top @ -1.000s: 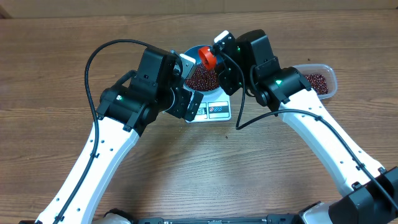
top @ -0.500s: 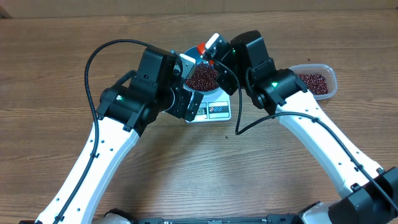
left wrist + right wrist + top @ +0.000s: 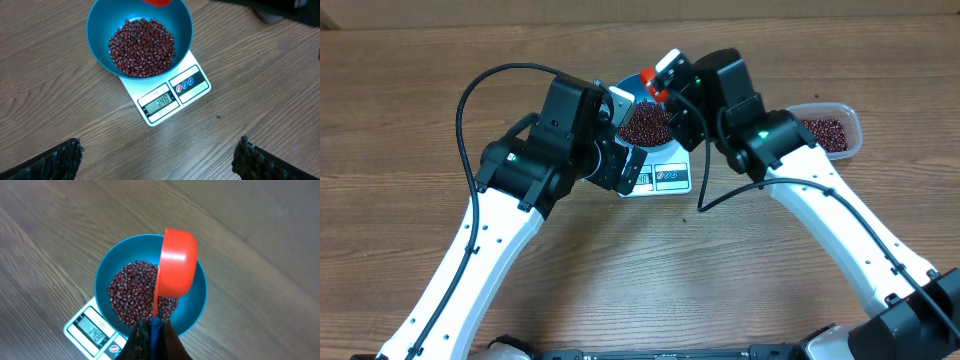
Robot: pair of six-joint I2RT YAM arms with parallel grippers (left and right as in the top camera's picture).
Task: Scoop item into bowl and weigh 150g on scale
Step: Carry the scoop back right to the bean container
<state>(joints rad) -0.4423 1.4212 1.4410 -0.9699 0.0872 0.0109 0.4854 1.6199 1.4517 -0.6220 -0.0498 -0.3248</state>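
Next, I put the red scoop down in the clear plastic tub (image 3: 828, 132) with my right gripper, because the white scale's display (image 3: 159, 103) reads close to 150g and another scoopful would go over.
The blue bowl (image 3: 100, 25) stands on the white scale (image 3: 187, 82), whose display shows 148. Dark red beans (image 3: 142, 47) fill the bottom of the bowl. My right gripper (image 3: 154, 325) is shut on the handle of a red scoop (image 3: 177, 262). The scoop hangs over the bowl's far side, turned on its edge with its round back toward the camera. In the overhead view the scoop (image 3: 647, 77) sits above the bowl's back rim. My left gripper (image 3: 160, 155) is open and holds nothing, above bare table in front of the scale.
A clear plastic tub (image 3: 830, 130) with more beans stands to the right of the scale, behind my right arm. Both arms crowd round the scale (image 3: 668, 178) from either side. Wooden tabletop surrounds everything.
My right gripper has kept the scoop tipped over the bowl. The left arm has not moved.
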